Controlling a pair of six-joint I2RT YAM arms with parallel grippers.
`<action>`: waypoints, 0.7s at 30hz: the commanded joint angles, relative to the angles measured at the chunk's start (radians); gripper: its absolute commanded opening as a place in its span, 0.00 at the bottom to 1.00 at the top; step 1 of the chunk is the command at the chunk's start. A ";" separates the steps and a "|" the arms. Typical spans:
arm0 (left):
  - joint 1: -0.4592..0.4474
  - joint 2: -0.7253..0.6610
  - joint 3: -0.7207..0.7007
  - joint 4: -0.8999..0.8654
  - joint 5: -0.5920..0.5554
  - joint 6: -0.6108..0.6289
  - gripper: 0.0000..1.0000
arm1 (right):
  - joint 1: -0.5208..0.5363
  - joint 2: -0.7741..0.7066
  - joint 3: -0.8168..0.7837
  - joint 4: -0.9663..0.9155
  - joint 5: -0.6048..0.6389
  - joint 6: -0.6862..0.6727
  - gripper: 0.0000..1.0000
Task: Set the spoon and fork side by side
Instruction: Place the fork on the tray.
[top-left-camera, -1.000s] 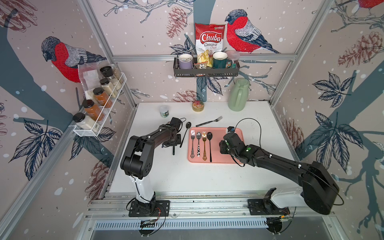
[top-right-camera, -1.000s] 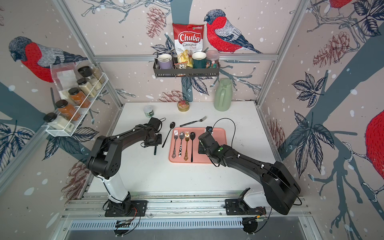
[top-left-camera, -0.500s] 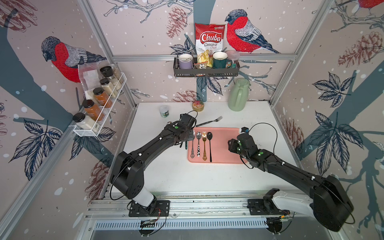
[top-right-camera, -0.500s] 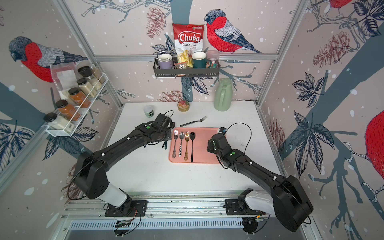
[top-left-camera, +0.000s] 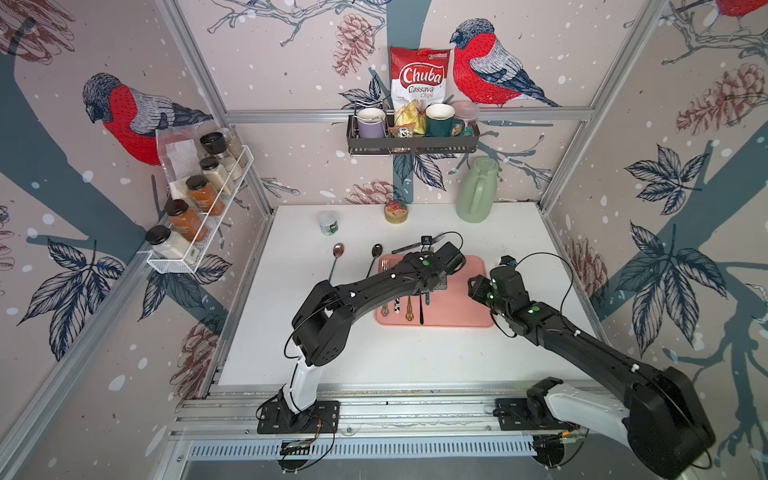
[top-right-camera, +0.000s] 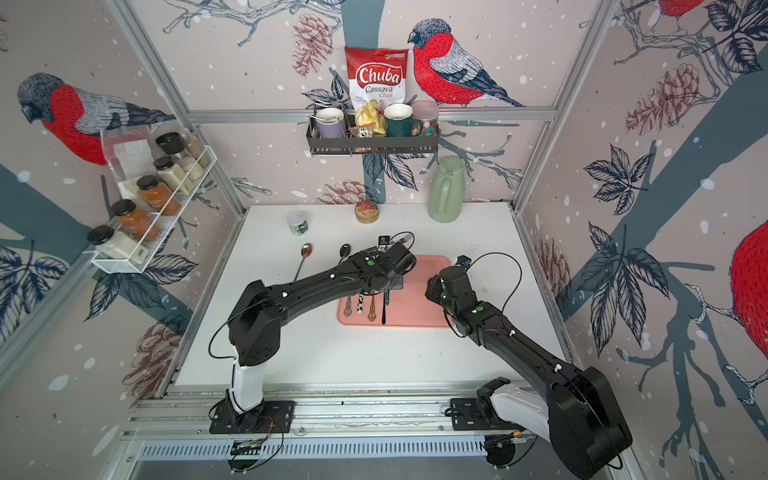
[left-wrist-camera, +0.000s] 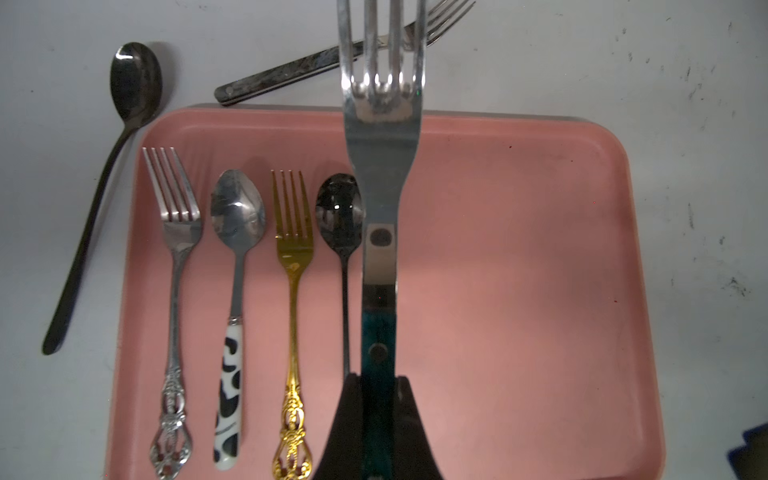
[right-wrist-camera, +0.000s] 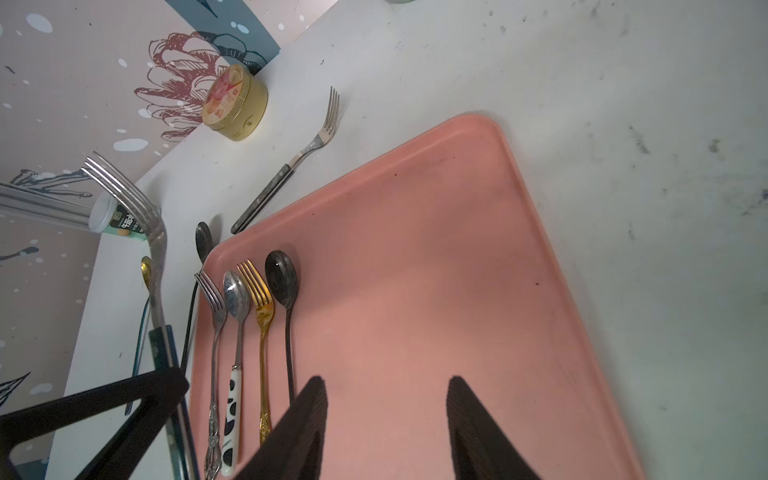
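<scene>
The teal-handled fork (left-wrist-camera: 382, 152) hangs parallel to the black spoon. My left gripper keeps lowering it to the free spot (left-wrist-camera: 412, 280) beside the spoon until it lies flat.
A teal-handled fork (left-wrist-camera: 380, 166) hangs above the pink tray (left-wrist-camera: 519, 249), with my left gripper (left-wrist-camera: 379, 380) shut on its handle. It hovers just right of a black spoon (left-wrist-camera: 338, 212). That spoon lies in a row with a gold fork (left-wrist-camera: 293, 249), a cow-patterned spoon (left-wrist-camera: 237, 216) and a silver fork (left-wrist-camera: 176, 257). My right gripper (right-wrist-camera: 386, 384) stands open over the bare right part of the tray (right-wrist-camera: 436, 249), holding nothing. In a top view the left gripper (top-left-camera: 432, 286) is over the tray's middle and the right gripper (top-left-camera: 478, 286) is at its right edge.
On the table beyond the tray lie a dark spoon (left-wrist-camera: 133, 83), a dark-handled fork (left-wrist-camera: 299, 72) and a copper spoon (top-left-camera: 337, 250). A green jug (top-left-camera: 478, 191), a round tin (top-left-camera: 396, 212) and a small jar (top-left-camera: 329, 222) stand along the back wall.
My left arm has swung from the table left of the tray to over the tray, carrying the teal-handled fork. My right gripper has drawn back toward the tray's right edge.
</scene>
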 joint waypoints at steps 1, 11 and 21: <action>-0.021 0.064 0.047 -0.047 -0.055 -0.045 0.00 | -0.013 -0.030 -0.019 0.010 0.015 0.036 0.49; -0.044 0.203 0.102 -0.063 -0.067 -0.116 0.00 | -0.055 -0.089 -0.075 0.043 -0.015 0.057 0.50; -0.044 0.252 0.103 -0.034 -0.010 -0.138 0.00 | -0.061 -0.088 -0.078 0.045 -0.022 0.061 0.50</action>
